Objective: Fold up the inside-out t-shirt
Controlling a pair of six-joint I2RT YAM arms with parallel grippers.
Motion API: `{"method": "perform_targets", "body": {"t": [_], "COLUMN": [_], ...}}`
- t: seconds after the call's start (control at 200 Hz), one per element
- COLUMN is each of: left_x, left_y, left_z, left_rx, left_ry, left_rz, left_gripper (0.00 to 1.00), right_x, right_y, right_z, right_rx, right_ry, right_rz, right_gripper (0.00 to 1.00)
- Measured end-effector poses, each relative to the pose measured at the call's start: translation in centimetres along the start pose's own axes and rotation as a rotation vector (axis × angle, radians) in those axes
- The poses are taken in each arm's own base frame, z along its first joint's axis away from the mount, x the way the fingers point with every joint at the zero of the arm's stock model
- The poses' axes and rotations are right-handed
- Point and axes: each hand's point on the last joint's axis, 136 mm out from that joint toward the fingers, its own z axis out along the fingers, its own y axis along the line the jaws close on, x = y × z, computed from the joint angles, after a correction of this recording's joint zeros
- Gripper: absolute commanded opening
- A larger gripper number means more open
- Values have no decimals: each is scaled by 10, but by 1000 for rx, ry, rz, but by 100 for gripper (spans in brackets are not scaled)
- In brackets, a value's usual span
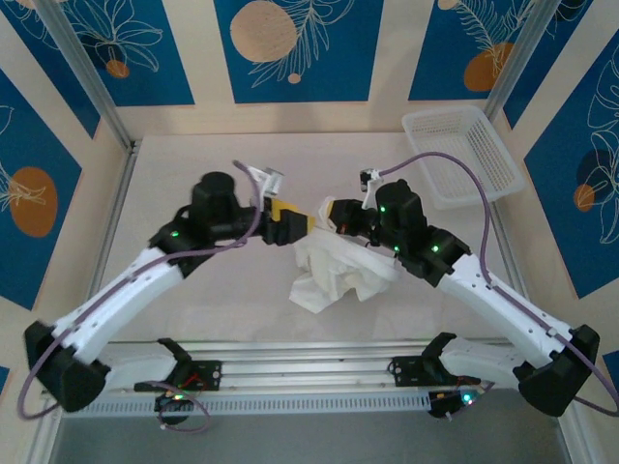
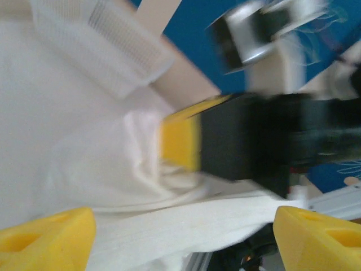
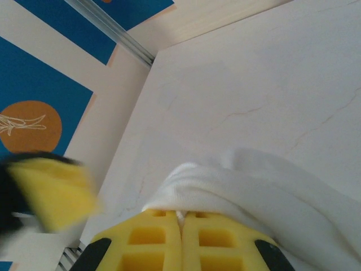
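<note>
The t-shirt hangs bunched (image 1: pixel 337 269) from the robot's right gripper alone, so next the left gripper takes the lifted part (image 1: pixel 326 215) to free the right gripper for gripping the lower heap.
The inside-out t-shirt (image 1: pixel 336 272) is a bunched white heap at the table's middle, with one part lifted up to my right gripper (image 1: pixel 326 213). In the right wrist view that gripper (image 3: pixel 181 217) is shut on a ribbed fold of the t-shirt (image 3: pixel 237 186). My left gripper (image 1: pixel 286 220) hovers just left of the right one. Its yellow fingertips (image 2: pixel 45 237) stand wide apart, open. A flat band of the t-shirt (image 2: pixel 186 223) runs across the gap between them, pinched by neither. The right gripper's yellow finger (image 2: pixel 180 141) is close in front of it.
A white mesh basket (image 1: pixel 462 155) stands at the back right of the table, and its wall (image 2: pixel 101 42) also appears in the left wrist view. Bare pale tabletop (image 1: pixel 193 164) lies to the back and left. A metal rail (image 1: pixel 309 362) runs along the near edge.
</note>
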Motion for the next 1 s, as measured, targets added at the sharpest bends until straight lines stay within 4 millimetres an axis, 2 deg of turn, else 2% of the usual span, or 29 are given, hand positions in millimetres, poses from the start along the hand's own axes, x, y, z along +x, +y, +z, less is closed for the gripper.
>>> {"method": "perform_targets", "body": {"t": [0.04,0.08,0.12,0.165,0.2,0.28,0.35,0.435,0.505,0.58,0.63,0.74,0.79,0.84,0.91,1.0], "left_x": [14,30,42,55,63,75,87,109,127,132,124,108,101,92,77,54], "left_y": [15,30,41,49,52,63,80,108,140,171,187,212,215,209,187,144], "left_z": [15,30,40,48,50,50,44,28,5,-23,-42,-86,-99,-102,-90,-66], "left_rx": [-11,-27,-39,-49,-58,-106,-178,-280,-395,-519,-593,-740,-771,-750,-629,-418], "left_ry": [40,82,113,144,160,175,172,175,171,137,93,0,-21,-33,-38,-42], "left_rz": [-55,-117,-166,-199,-219,-244,-258,-291,-340,-375,-369,-373,-361,-356,-330,-274], "left_gripper": [83,71,48,16,0,0,0,0,0,16,26,41,45,46,49,57], "right_x": [0,-1,-1,-1,-1,-9,-26,-50,-68,-79,-81,-84,-84,-80,-71,-55], "right_y": [1,2,3,2,-1,-9,-24,-44,-56,-63,-65,-58,-52,-46,-38,-33], "right_z": [1,3,4,5,4,-1,-13,-33,-51,-66,-72,-79,-79,-77,-71,-59], "right_rx": [-4,-5,-5,0,8,30,61,95,107,97,85,35,-1,-41,-102,-151], "right_ry": [4,7,9,11,12,-11,-61,-134,-194,-229,-230,-232,-223,-204,-158,-84], "right_rz": [5,12,18,25,32,64,118,193,248,295,320,333,329,322,309,299], "right_gripper": [0,0,0,0,0,0,0,0,0,0,0,0,0,0,0,0]}}
